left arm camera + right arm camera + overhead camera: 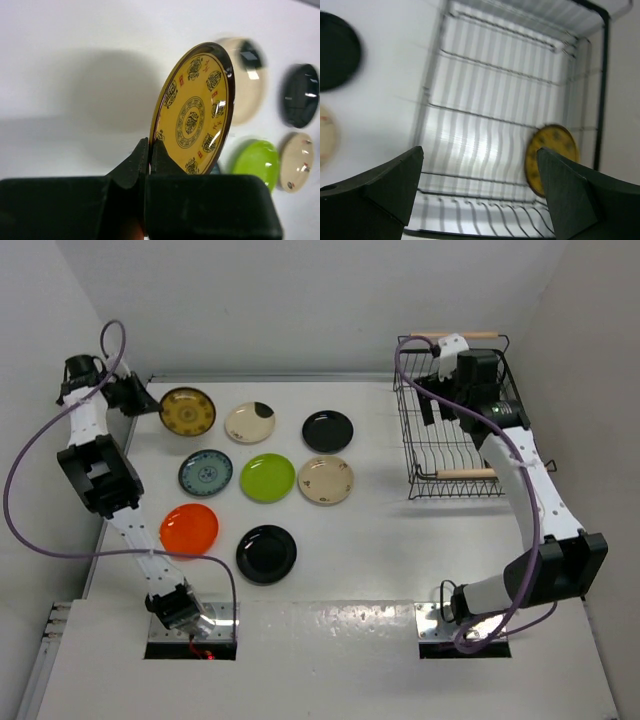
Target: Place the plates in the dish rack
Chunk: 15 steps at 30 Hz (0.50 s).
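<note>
I should bring the mustard patterned plate point(188, 411) across with my left gripper, which holds it far from the dish rack point(445, 445), so that my right gripper can rack it.
Several plates lie on the white table. My left gripper point(148, 400) is shut on the left rim of a mustard patterned plate point(187, 411) at the back left. In the left wrist view the jaws point(150, 146) pinch the edge of that plate point(197, 107). My right gripper point(437, 405) hangs open above the black wire dish rack point(410, 445) at the back right. The right wrist view shows its fingers point(480, 150) wide apart with nothing between them, over the rack's floor wires point(470, 114). A second mustard plate point(551, 157) stands on edge in the rack.
On the table lie a cream plate with a black patch point(249, 422), a black plate point(327, 431), a blue-grey plate point(205, 472), a lime green plate point(267, 477), a cream plate point(325, 480), an orange plate point(189, 528) and another black plate point(266, 553). Walls close in at left, back and right.
</note>
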Available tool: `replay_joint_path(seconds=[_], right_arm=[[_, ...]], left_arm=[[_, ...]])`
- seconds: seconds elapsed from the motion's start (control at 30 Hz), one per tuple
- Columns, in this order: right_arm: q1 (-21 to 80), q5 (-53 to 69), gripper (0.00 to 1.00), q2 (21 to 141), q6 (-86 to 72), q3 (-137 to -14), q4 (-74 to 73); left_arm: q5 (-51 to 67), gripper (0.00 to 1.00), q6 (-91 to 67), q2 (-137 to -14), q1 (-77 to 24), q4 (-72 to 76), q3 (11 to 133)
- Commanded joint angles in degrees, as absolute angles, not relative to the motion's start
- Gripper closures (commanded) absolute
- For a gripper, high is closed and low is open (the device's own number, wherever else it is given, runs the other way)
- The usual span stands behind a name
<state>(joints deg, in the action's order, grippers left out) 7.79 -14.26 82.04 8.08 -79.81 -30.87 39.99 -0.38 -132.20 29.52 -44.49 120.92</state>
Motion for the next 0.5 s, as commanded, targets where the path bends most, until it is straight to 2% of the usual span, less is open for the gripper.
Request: replay_joint_path(seconds=[0.0, 0.13, 0.27, 0.47], right_arm=[[10.5, -0.4, 0.07, 81.9, 2.5, -85.6, -33.6], [14.9, 11.0, 0.06, 82.8, -4.8, -86.0, -29.5], [19.1, 15.1, 0.06, 85.8, -11.2, -86.5, -21.0], [24.2, 21.6, 0.04, 93.2, -18.5, -88.4, -15.6]], left_arm=[[47.5, 1.0, 1.8, -117.4, 23.4, -43.4, 124.9], [50.3, 1.0, 2.9, -110.6, 16.2, -42.3, 122.1], [56.8, 1.0, 3.4, -109.4, 5.7, -42.8, 116.6], [58.4, 1.0, 9.7, -109.9, -4.4, -49.6, 115.8]])
